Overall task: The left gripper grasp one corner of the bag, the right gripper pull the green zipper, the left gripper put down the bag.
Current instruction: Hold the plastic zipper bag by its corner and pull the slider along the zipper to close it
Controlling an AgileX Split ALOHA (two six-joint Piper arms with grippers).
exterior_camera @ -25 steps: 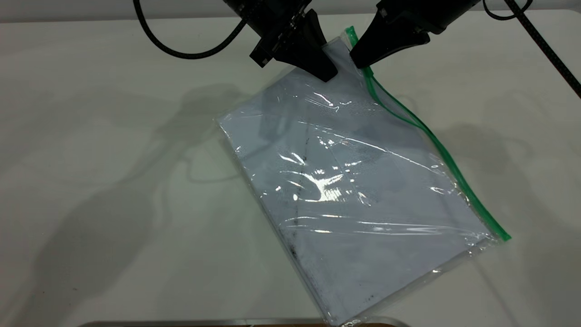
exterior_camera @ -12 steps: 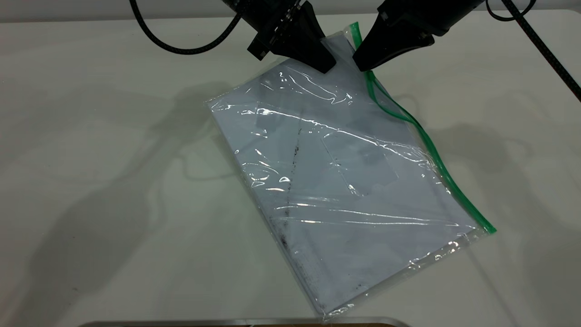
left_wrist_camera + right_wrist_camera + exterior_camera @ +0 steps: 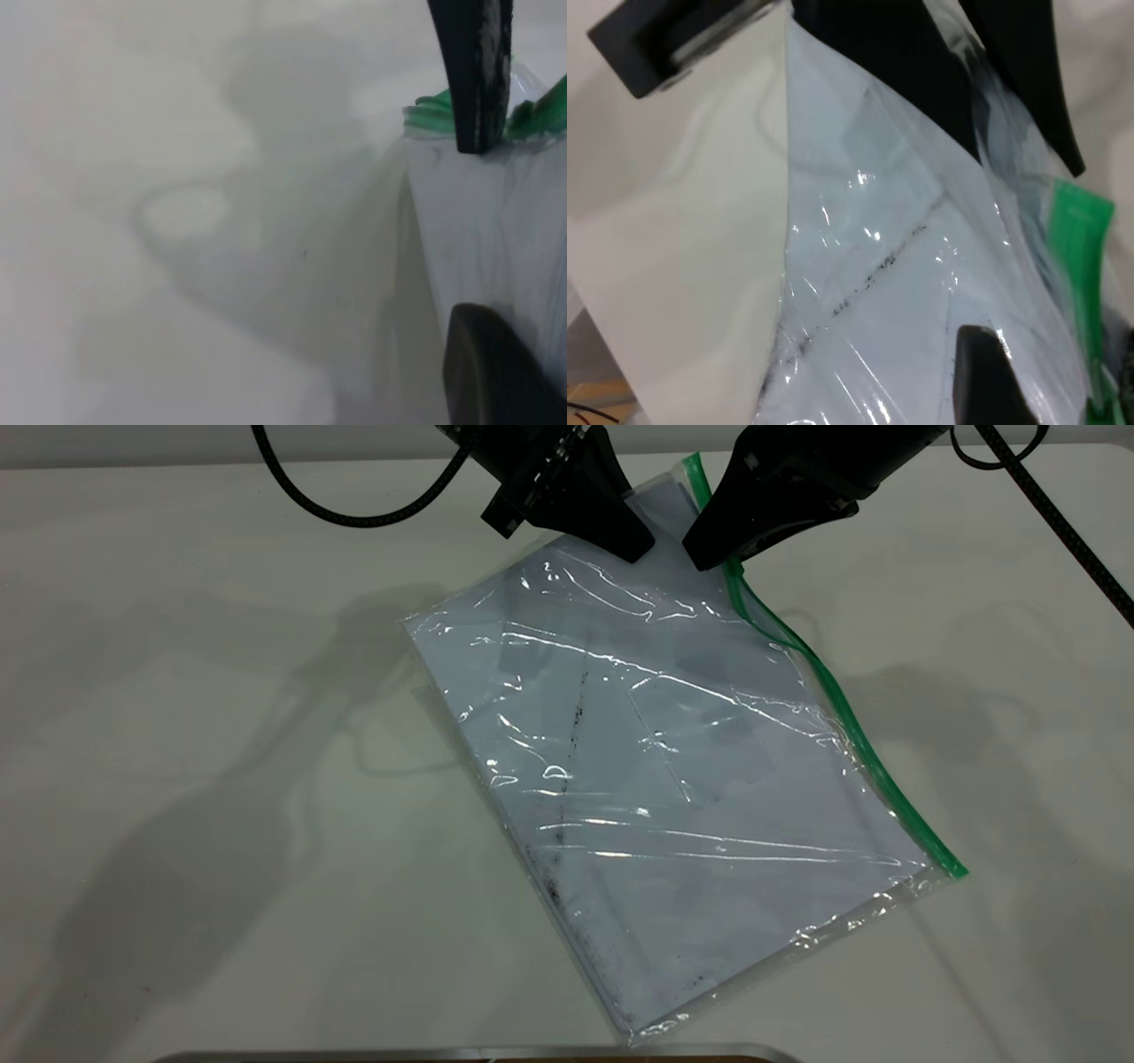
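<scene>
My right gripper should close its open fingers, which reach past the green zipper over the clear plastic (image 3: 693, 581), and pinch the zipper's green strip (image 3: 736, 584) squarely before it pulls.
The bag (image 3: 673, 779), clear with white paper and a dark smudge line, lies slanted on the table, its far corner raised. My left gripper (image 3: 636, 545) is shut on that raised corner; one of its fingers (image 3: 496, 372) rests against the plastic (image 3: 496, 230). The green zipper (image 3: 842, 717) runs along the bag's right edge up to the raised corner. My right gripper (image 3: 702, 556) sits at the zipper's far end. One of its fingers (image 3: 992, 381) lies over the clear plastic, apart from the green strip (image 3: 1081, 239). The slider tab is hidden.
The white table (image 3: 177, 779) spreads wide to the left of the bag. A metal edge (image 3: 478, 1054) runs along the front. Black cables hang at the far left (image 3: 354, 514) and the far right (image 3: 1063, 522).
The bag has slid back and left and lies flatter. The zipper's loose bulge near the far end remains. Both grippers have shifted only slightly at the raised corner.
</scene>
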